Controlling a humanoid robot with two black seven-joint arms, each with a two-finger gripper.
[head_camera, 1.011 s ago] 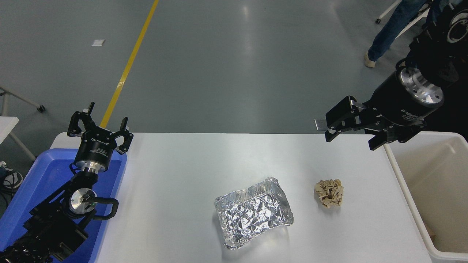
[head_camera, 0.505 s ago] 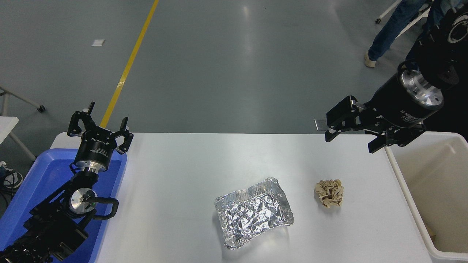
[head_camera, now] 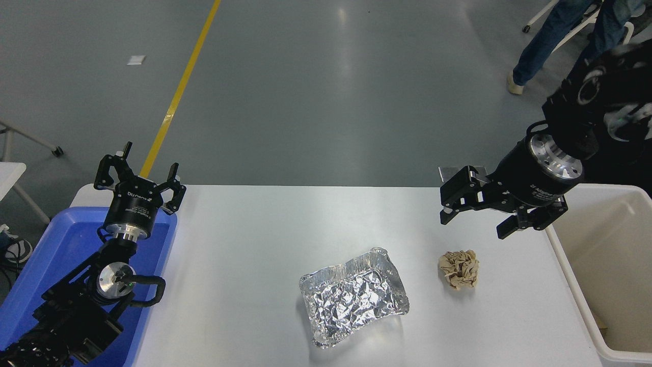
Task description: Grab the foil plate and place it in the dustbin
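I expect the foil plate to stay spread out when I lift its rim, because the foil plate's curled front edge (head_camera: 371, 322) stays up above its shadow.
The foil plate (head_camera: 353, 295), a wrinkled silver tray with a wavy rim, lies on the white table (head_camera: 254, 239) near its front middle. The cream-white dustbin (head_camera: 601, 275) stands at the table's right end. My right gripper (head_camera: 473, 223) hovers open above the table's back right, up and to the right of the foil plate, empty. My left gripper (head_camera: 138, 176) is parked open over the blue tray at the left.
A small tan paper ball (head_camera: 458, 269) lies between the foil plate and the dustbin, just below my right gripper. A blue shallow tray (head_camera: 56, 255) sits at the table's left end. A person's legs (head_camera: 545, 41) stand at the top right.
My right arm has come down and a little leftward, from above the dustbin's corner toward the table near the paper ball. The foil plate, paper ball and left arm have not moved.
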